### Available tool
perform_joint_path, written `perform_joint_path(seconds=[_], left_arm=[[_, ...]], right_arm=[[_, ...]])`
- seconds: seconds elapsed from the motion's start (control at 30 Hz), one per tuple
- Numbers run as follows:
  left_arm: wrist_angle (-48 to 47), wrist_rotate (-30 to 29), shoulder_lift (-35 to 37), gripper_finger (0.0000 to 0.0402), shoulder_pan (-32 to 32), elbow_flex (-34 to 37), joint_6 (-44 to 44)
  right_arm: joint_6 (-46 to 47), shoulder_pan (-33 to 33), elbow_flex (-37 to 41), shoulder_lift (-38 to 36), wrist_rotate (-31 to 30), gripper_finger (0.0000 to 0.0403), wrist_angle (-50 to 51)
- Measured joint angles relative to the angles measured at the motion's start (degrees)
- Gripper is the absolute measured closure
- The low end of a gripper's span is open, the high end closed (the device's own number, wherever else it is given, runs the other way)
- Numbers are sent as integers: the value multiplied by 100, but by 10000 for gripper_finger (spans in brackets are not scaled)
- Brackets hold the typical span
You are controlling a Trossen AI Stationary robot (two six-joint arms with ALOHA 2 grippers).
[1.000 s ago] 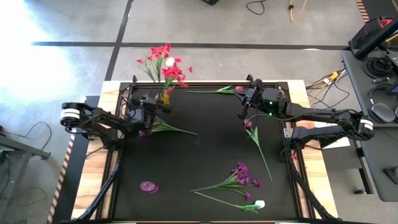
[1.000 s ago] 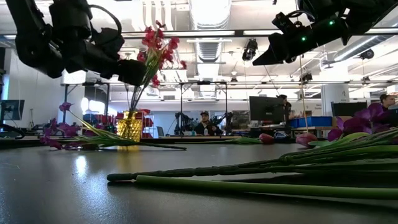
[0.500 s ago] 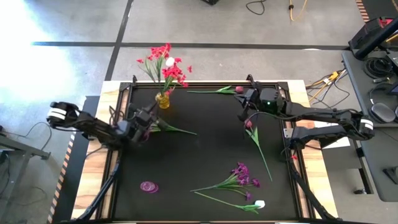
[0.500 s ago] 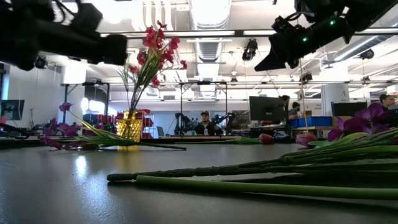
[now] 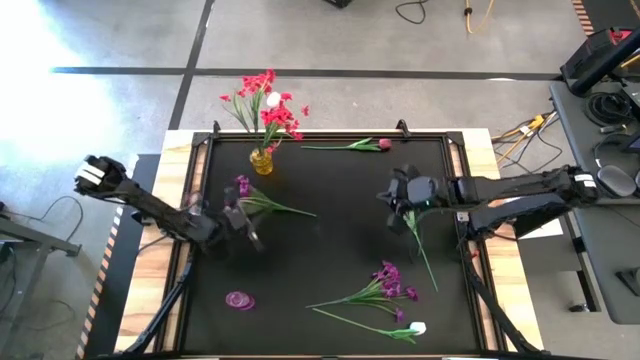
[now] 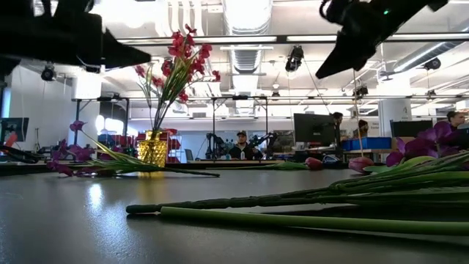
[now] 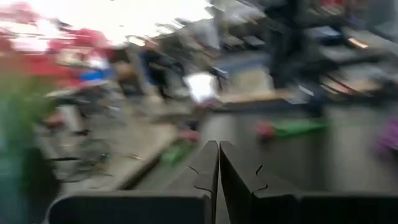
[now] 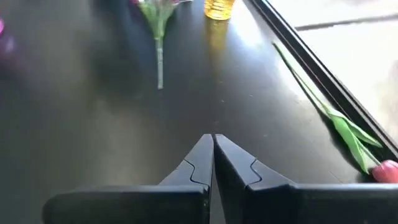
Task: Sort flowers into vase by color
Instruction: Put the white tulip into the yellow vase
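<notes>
I can see that the white bud's stem (image 5: 350,321) lies clear of the heap of purple flowers, so I should keep moving my left gripper toward that stem (image 5: 370,327) until its opening fingers are on both sides of it.
A yellow vase (image 5: 262,160) at the table's far left holds red flowers (image 5: 266,100). A purple sprig (image 5: 262,203) lies flat beside it. My left gripper (image 5: 250,236) hovers shut just nearer than that sprig, holding nothing (image 7: 218,163). My right gripper (image 5: 396,200) is shut and empty (image 8: 213,148), high above the bloom end of a pink flower (image 5: 417,240) lying on the table. Another pink flower (image 5: 352,146) lies along the far edge. A purple bunch (image 5: 385,285) and a white bud (image 5: 418,327) lie near the front right.
A small purple disc (image 5: 239,300) lies at the near left. The black mat ends in a raised rim (image 8: 311,62) beside the far pink flower (image 8: 348,134). People and desks show in the room beyond the table.
My left gripper has shut and drawn back from beside the vase toward the table's near edge, turning as it went; the purple sprig stays flat on the table. My right gripper, shut throughout, has moved from the far edge toward the near edge, over the pink flower.
</notes>
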State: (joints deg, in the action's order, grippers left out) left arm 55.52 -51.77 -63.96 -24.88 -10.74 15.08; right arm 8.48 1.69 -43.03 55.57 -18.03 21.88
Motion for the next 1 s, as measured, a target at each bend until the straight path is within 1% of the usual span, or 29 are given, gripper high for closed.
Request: perform_joint_path(seconds=[0.07,0.13,0.17,0.23,0.33,0.43,0.67,0.8,1.0], left_arm=[[-1539,600,-23,401,-56,-614,-598],[-3036,1371,-161,401,-61,-1355,-1265],[-3660,1741,-302,401,-61,-1725,-1551],[-4410,2263,-709,401,-87,-2379,-1866],[-5041,2995,-1506,401,-123,-3396,-1935],[-5664,3694,-2452,402,-127,-4509,-1929],[-7230,4767,-4715,402,-155,-7264,-1636],[-7899,5252,-5755,395,-197,-8771,-1548],[-9226,5327,-7260,356,-226,-10929,-1700]], right_arm=[[11,348,2,1,-316,394,64],[12,634,26,1,-610,394,57],[12,741,49,0,-708,394,58],[32,889,120,0,-785,394,-1],[220,1003,255,2,-796,394,-192],[248,1075,398,2,-802,394,-412],[248,1080,518,2,-807,394,-593],[216,1080,518,2,-773,394,-589],[84,1080,520,-2,-753,394,-452]])
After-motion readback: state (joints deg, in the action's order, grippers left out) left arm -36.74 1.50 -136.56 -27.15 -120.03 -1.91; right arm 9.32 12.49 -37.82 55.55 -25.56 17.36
